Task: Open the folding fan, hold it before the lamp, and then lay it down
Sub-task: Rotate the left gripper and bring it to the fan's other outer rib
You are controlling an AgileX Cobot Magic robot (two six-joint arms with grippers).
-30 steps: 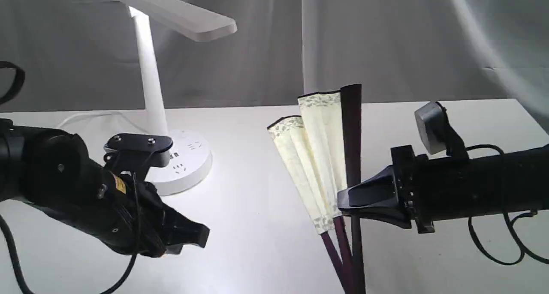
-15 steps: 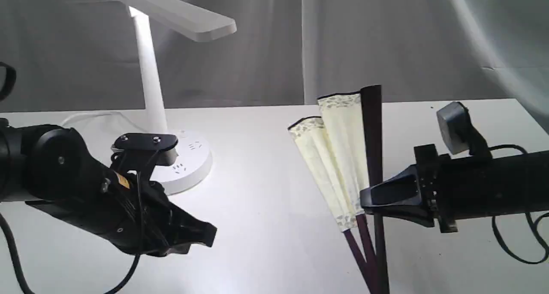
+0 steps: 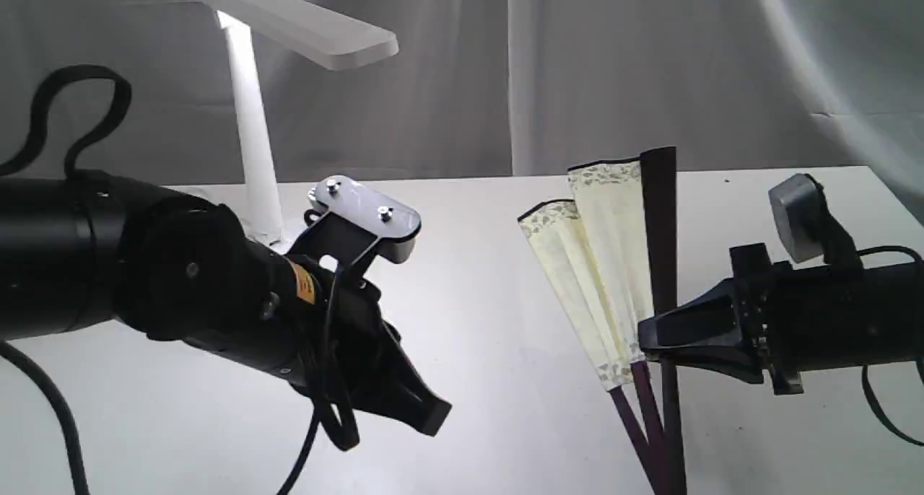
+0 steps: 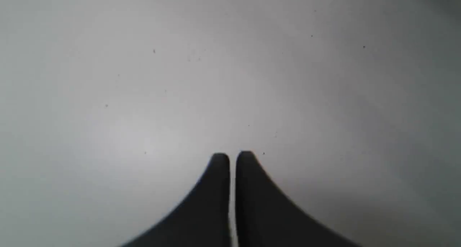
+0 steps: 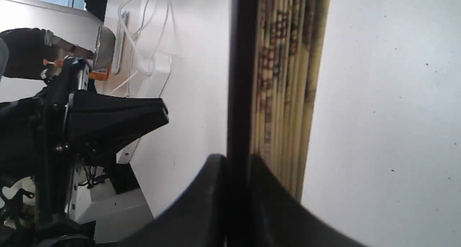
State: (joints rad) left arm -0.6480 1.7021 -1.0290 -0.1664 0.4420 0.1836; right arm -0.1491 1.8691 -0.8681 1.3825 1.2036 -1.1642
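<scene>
The robot's left gripper is closed and points down at the table [image 3: 457, 447], so it should tip up, open and grasp the partly spread fan's outer cream pleats [image 3: 561, 274].
The folding fan [image 3: 610, 257] stands upright at the right of the table, only partly spread: cream pleats lean left of its dark guard [image 3: 660, 228]. My right gripper [image 3: 650, 336] is shut on that guard, which runs between its fingers in the right wrist view [image 5: 237, 95], with the pleats' patterned edges [image 5: 284, 81] beside it. The white lamp [image 3: 253, 112] stands at the back left, head lit, its base hidden behind my left arm. My left gripper [image 3: 429, 415] hangs low over the table left of the fan, shut and holding nothing [image 4: 232, 158].
White table [image 3: 491, 322] with a grey curtain behind. A black cable [image 3: 72, 112] loops above my left arm. The right arm's cable [image 3: 881, 415] droops near the right edge. The right wrist view shows my left arm [image 5: 90, 121] and gear beyond the table.
My right gripper has carried the fan to the right, still upright. My left arm has risen and swung right toward the table's middle, now covering the lamp's base.
</scene>
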